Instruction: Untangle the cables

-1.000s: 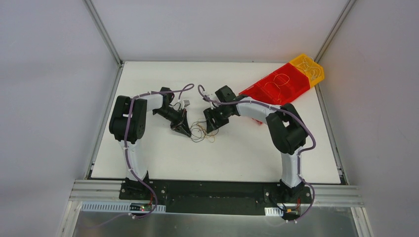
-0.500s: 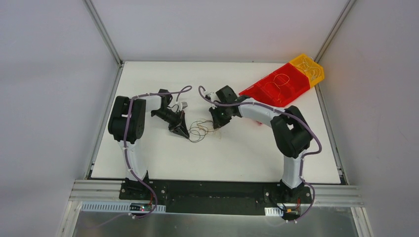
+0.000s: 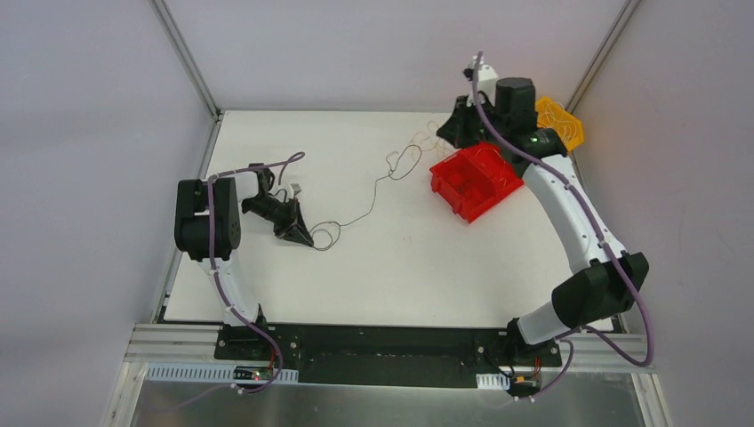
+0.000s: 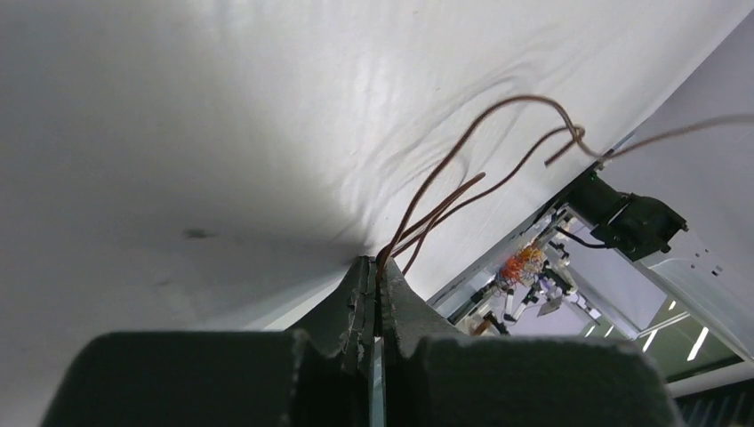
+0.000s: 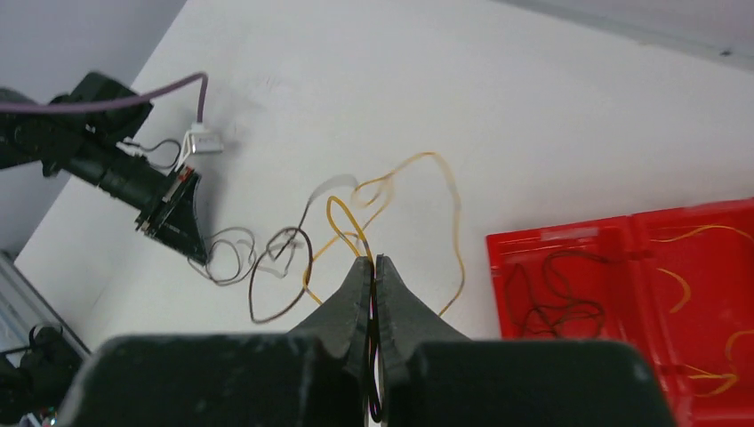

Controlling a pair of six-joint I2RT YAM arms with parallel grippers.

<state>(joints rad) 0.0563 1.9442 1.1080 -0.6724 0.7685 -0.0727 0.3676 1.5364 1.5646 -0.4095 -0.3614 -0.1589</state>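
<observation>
The brown wires (image 3: 325, 235) in my left gripper are far from the red bin, so next I leave them in the middle of the table (image 3: 378, 233) for my right gripper.
The cables (image 3: 391, 173) are stretched into a long thin strand across the white table, from loose dark loops (image 3: 324, 236) on the left to pale loops at the back. My left gripper (image 3: 303, 240) sits low at the left, shut on brown wires (image 4: 445, 191) that rise from its tips (image 4: 378, 269). At the back, my right gripper (image 3: 447, 133) is raised and shut on a yellow-orange wire (image 5: 411, 187) at its tips (image 5: 373, 261). Below it hang a dark loop (image 5: 277, 280) and the yellow loops.
A red bin (image 3: 474, 182) (image 5: 622, 285) holding a dark wire and yellow pieces lies at the right rear, under the right arm. A yellow bin (image 3: 562, 120) sits behind it. White walls and a metal frame border the table (image 3: 400, 276).
My right gripper shut on the tangle, then rose and swung to the back right, drawing the cables out into a long strand. My left arm pulled back to the left, still shut.
</observation>
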